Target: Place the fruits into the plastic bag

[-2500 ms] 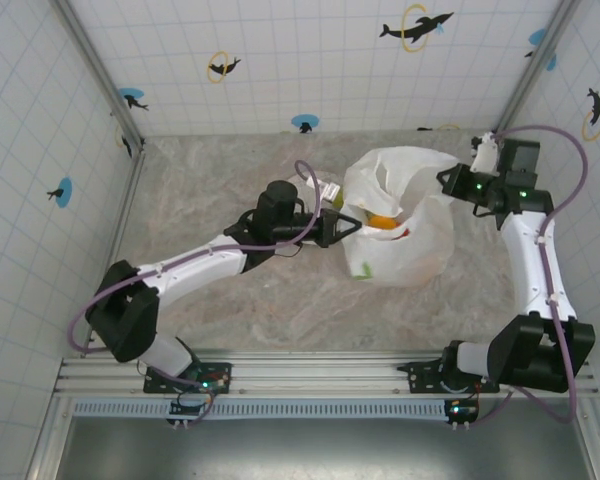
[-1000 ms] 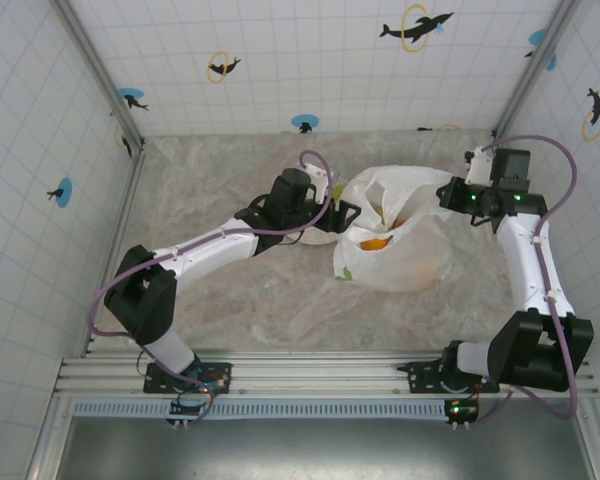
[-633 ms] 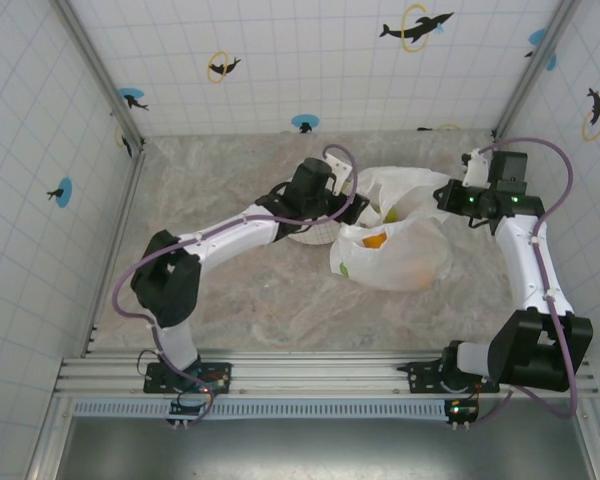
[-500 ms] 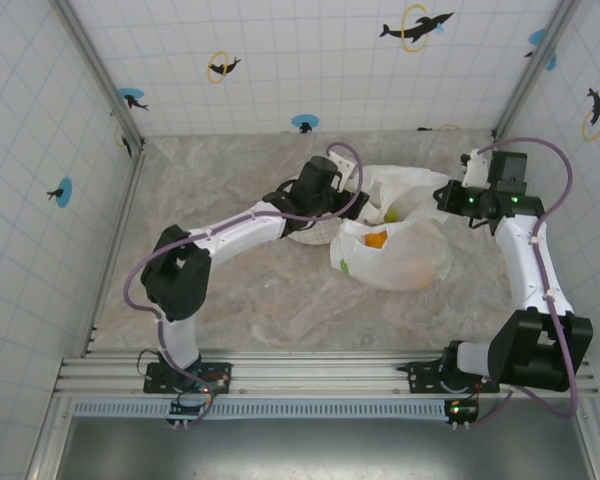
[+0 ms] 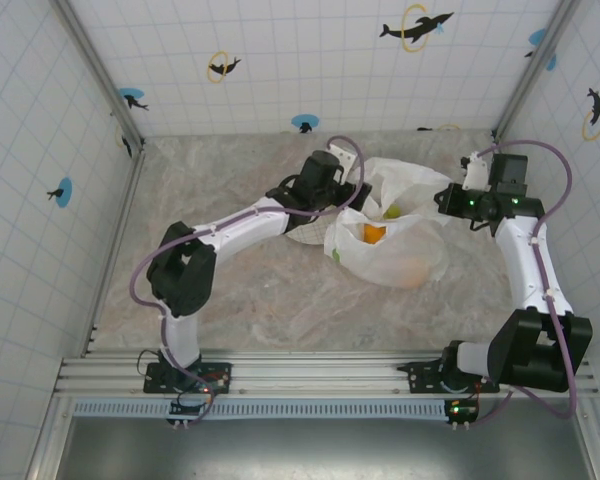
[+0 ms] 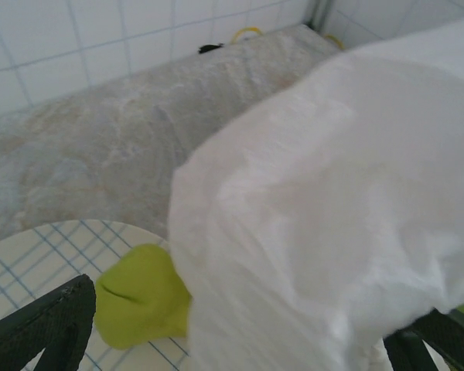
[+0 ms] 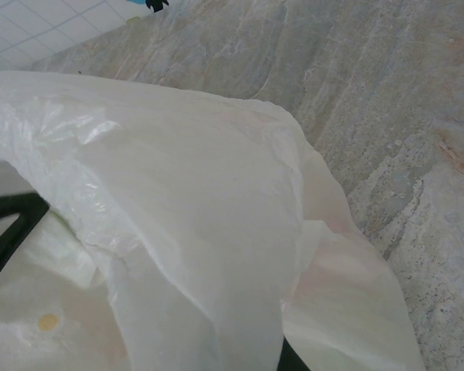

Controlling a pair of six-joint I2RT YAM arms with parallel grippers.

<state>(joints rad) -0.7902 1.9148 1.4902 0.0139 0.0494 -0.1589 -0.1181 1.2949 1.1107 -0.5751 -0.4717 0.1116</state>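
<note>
A fold of the bag [image 6: 294,209] is sticking up between my left gripper's open fingers. My left gripper should therefore move back out of the way, then close on the green fruit [image 6: 141,297].
The plastic bag [image 5: 395,250] lies crumpled at the centre right of the table, its mouth facing left. Inside it I see an orange fruit [image 5: 373,233] and a green one [image 5: 392,211]. My right gripper [image 5: 448,200] stands open at the bag's upper right edge, and the white film [image 7: 201,216] drapes over its dark finger [image 7: 11,224]. My left gripper [image 5: 352,200] stands open at the bag's mouth, above the plate. A green fruit [image 6: 139,297] rests on that plate, between the left fingers [image 6: 50,325], half covered by a fold of the bag [image 6: 332,224].
The white round plate [image 5: 302,234] with a thin grid pattern [image 6: 31,259] sits just left of the bag, under my left wrist. Tiled walls close in the marbled table [image 5: 230,290] at the back and both sides.
My left arm has swung back along the bag's left side. The bag has sagged lower and spread left. The right gripper has barely moved.
</note>
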